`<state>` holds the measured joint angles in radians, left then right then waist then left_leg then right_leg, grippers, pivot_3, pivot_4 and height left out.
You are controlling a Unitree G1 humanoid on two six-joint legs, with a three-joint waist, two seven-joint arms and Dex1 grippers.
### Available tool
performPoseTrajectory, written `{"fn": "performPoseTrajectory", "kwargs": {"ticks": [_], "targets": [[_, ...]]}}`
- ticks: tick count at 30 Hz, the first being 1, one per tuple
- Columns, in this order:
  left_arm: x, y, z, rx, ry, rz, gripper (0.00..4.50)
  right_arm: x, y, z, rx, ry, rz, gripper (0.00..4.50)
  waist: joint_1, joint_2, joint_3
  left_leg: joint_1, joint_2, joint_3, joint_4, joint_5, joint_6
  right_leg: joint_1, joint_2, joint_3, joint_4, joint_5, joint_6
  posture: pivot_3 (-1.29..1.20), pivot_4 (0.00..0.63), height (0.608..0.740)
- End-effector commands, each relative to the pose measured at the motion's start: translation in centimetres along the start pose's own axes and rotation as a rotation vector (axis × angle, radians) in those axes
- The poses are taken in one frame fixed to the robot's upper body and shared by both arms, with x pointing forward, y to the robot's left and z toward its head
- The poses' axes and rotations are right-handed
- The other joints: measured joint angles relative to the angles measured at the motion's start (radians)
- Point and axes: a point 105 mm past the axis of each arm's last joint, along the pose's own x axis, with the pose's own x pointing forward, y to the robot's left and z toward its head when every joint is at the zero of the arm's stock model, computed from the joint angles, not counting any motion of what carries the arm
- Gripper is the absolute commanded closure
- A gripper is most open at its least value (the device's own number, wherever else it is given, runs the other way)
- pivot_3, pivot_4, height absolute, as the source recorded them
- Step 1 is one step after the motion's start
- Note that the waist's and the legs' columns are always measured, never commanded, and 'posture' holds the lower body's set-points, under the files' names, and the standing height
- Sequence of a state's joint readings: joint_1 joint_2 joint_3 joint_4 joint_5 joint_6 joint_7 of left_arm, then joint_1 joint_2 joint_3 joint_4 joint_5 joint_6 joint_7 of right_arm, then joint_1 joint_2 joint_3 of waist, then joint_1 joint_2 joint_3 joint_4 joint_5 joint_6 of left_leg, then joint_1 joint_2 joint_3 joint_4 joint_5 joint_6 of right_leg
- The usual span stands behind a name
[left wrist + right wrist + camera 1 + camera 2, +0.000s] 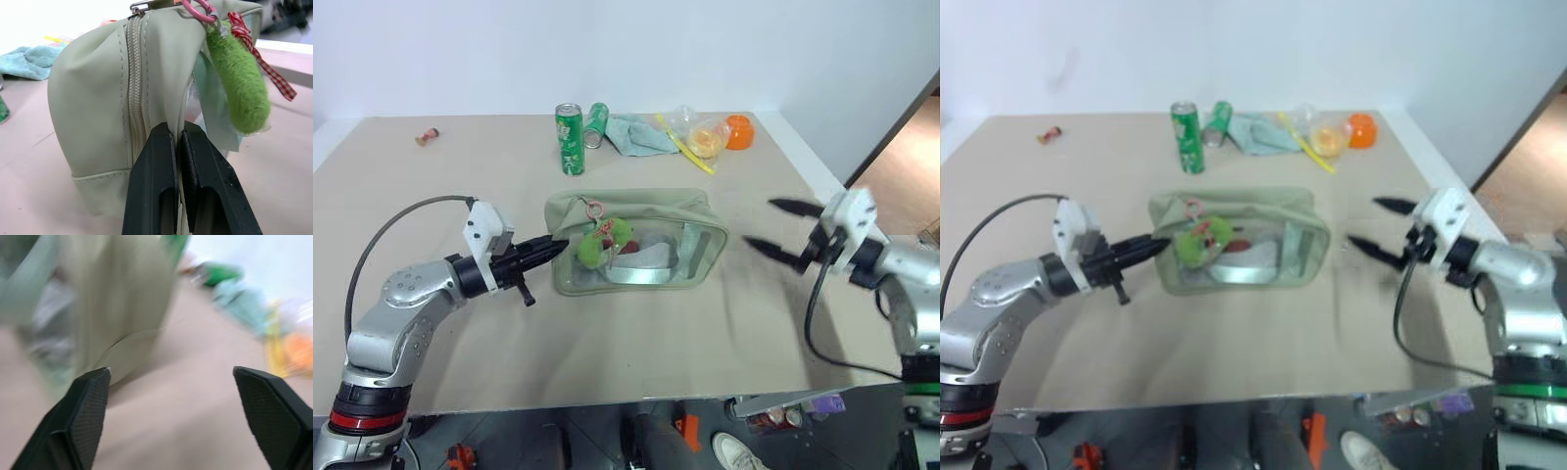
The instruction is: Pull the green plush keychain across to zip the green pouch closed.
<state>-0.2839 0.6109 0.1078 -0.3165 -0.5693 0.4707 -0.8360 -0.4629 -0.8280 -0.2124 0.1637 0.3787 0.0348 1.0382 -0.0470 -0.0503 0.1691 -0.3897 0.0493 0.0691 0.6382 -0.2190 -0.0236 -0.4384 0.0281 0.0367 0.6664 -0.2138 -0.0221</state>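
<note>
I expect the green plush keychain (594,251) to pull its link straight and the zipper slider to follow behind it when I pull, because the keychain hangs from a pink ring (595,210) on the slider.
The green pouch (651,211) lies in the middle of the table, its clear window facing me. The green plush keychain (602,245) hangs over the pouch's front near its left end, from a pink ring (198,9) at the zipper slider. My left gripper (556,248) is shut on the pouch's left end, its fingertips (161,147) pinching the fabric beside the zipper (134,88). My right gripper (761,223) hovers open to the right of the pouch, a short gap away, with nothing between its fingers (90,396).
At the back of the table stand an upright green can (570,137), a lying can (596,124), a teal cloth (641,135), a clear bag (700,132) and an orange cup (739,130). A small object (429,137) lies far back left.
</note>
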Motion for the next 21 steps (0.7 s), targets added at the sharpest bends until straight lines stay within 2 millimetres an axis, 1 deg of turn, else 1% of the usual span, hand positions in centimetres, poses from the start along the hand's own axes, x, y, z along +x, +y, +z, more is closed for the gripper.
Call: {"fn": "performPoseTrajectory", "kwargs": {"ticks": [1, 3, 5, 7, 9, 11, 15, 21], "targets": [[0.1, -1.2, 1.5, 0.025, -0.034, -0.046, 4.5, 2.5, 0.6, 7.8, -0.075, -0.22, 0.048, 0.42, -0.001, 0.0, 0.0, 0.0, 0.001, 0.0, 0.0, 0.0, 0.0, 0.0, 0.001, 0.0, 0.0, 0.0, 0.0, 0.0, 0.15, 0.74], [0.2, -1.5, 1.5, 0.02, -0.032, -0.055, 4.5, 4.1, 2.4, 10.2, -0.041, -0.309, 0.105, 0.42, 0.0, 0.0, 0.0, 0.0, 0.003, -0.002, -0.001, 0.0, 0.0, 0.0, 0.003, -0.001, 0.0, 0.0, -0.001, 0.0, 0.15, 0.74], [0.2, -1.5, 1.5, 0.017, -0.029, -0.054, 4.5, 5.4, 4.5, 11.7, 0.016, -0.379, 0.165, 0.42, 0.001, 0.0, 0.0, 0.0, 0.004, -0.004, -0.001, 0.0, 0.0, 0.0, 0.004, -0.004, 0.0, -0.001, -0.001, 0.0, 0.15, 0.74], [0.2, -1.7, 1.4, 0.015, -0.029, -0.054, 4.5, 6.3, 7.2, 12.5, 0.057, -0.414, 0.254, 0.42, 0.003, 0.0, 0.0, -0.001, 0.005, -0.004, -0.001, 0.0, 0.0, 0.0, 0.003, -0.005, 0.0, -0.001, -0.002, 0.0, 0.15, 0.74], [0.3, -1.8, 1.4, 0.013, -0.03, -0.054, 4.5, 6.8, 9.0, 12.5, 0.094, -0.42, 0.316, 0.42, 0.006, 0.0, 0.0, -0.003, 0.006, -0.004, -0.001, 0.0, 0.0, -0.001, 0.002, -0.005, 0.0, -0.001, -0.002, 0.0, 0.15, 0.74], [0.3, -1.9, 1.4, 0.012, -0.031, -0.052, 4.5, 7.0, 9.7, 12.0, 0.123, -0.409, 0.344, 0.42, 0.007, 0.0, 0.0, -0.005, 0.005, -0.004, 0.0, 0.0, 0.0, -0.002, -0.001, -0.005, -0.001, -0.001, -0.001, 0.0, 0.15, 0.74], [0.3, -2.0, 1.3, 0.011, -0.029, -0.044, 4.5, 7.3, 10.1, 11.5, 0.166, -0.395, 0.378, 0.42, 0.009, 0.0, 0.0, -0.006, 0.0, -0.002, 0.001, 0.0, 0.001, -0.002, -0.006, -0.003, -0.001, -0.002, 0.002, 0.0, 0.15, 0.74], [0.4, -1.9, 1.3, 0.012, -0.033, -0.026, 4.5, 7.8, 11.4, 10.4, 0.188, -0.366, 0.429, 0.42, 0.009, 0.0, 0.0, -0.006, 0.001, -0.004, 0.001, 0.0, 0.001, -0.002, -0.004, -0.005, -0.001, -0.002, 0.002, 0.0, 0.15, 0.74]]}}
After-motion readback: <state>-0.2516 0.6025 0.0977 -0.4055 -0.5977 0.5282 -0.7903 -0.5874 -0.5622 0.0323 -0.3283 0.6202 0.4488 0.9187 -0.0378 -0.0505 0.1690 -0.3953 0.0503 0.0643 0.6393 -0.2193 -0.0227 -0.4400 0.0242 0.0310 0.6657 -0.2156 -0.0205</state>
